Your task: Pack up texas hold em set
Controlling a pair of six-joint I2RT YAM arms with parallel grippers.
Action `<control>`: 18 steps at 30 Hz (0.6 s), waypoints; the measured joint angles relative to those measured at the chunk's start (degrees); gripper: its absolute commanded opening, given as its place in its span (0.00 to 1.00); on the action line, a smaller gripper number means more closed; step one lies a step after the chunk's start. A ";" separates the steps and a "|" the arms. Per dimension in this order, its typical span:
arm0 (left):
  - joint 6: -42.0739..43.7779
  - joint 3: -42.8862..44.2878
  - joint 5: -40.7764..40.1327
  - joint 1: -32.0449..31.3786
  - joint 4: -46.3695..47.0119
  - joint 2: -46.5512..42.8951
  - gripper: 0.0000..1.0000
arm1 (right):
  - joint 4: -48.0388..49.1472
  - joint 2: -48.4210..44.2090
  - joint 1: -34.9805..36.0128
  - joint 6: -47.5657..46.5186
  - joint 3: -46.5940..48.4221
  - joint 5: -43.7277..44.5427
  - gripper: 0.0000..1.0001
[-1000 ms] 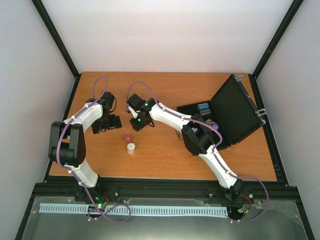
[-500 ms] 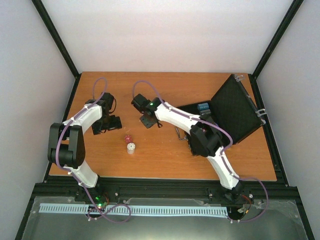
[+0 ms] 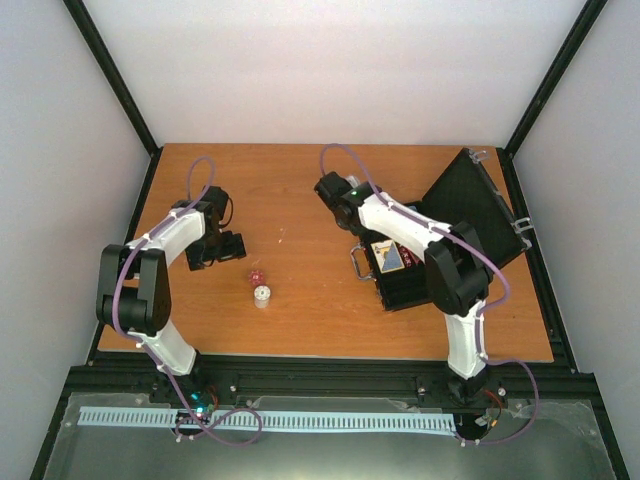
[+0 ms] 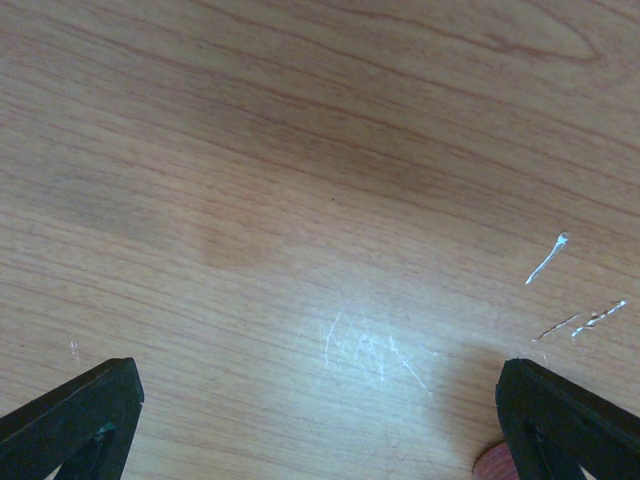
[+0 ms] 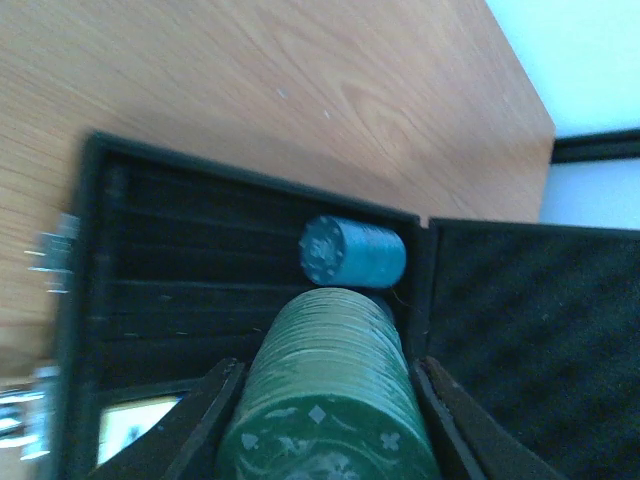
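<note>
I should keep lowering the green chip stack with my right gripper, because the slot stretch [image 5: 225,225] beside the blue chip stack [image 5: 352,252] is empty ahead of it. I should let go once the green chip stack rests there.
The black briefcase [image 3: 408,280] lies open at the right, its lid [image 3: 470,215] standing up, its metal handle [image 3: 356,262] facing the table's middle. A card deck [image 3: 388,257] lies in it. My right gripper [image 3: 345,210] hovers at the case's far-left side, shut on a green chip stack [image 5: 335,390]. The right wrist view shows a blue chip stack [image 5: 355,251] lying in a slot of the case base [image 5: 190,270] ahead. A white chip stack [image 3: 262,296] and a red chip stack [image 3: 256,275] sit mid-table. My left gripper [image 3: 226,248] is open and empty over bare wood [image 4: 320,440].
The lid's foam lining [image 5: 545,330] stands right of the green stack, and the card deck's corner [image 5: 130,430] shows to its left. A small reddish round thing [image 4: 493,466] peeks by my left gripper's right finger [image 4: 565,420]. Black frame rails border the table.
My right arm has swung right from the table's middle to the open case, carrying the green chip stack. The card deck in the case is now uncovered. The left arm has not moved.
</note>
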 measured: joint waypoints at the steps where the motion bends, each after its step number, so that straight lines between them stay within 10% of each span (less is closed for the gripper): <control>1: 0.00 0.00 0.07 0.00 0.00 0.11 1.00 | 0.15 0.76 -0.90 -0.48 -0.81 1.11 0.18; 18: 0.00 0.02 0.39 0.00 0.02 1.31 1.00 | 6.56 10.80 -5.57 -6.14 -1.29 3.72 0.28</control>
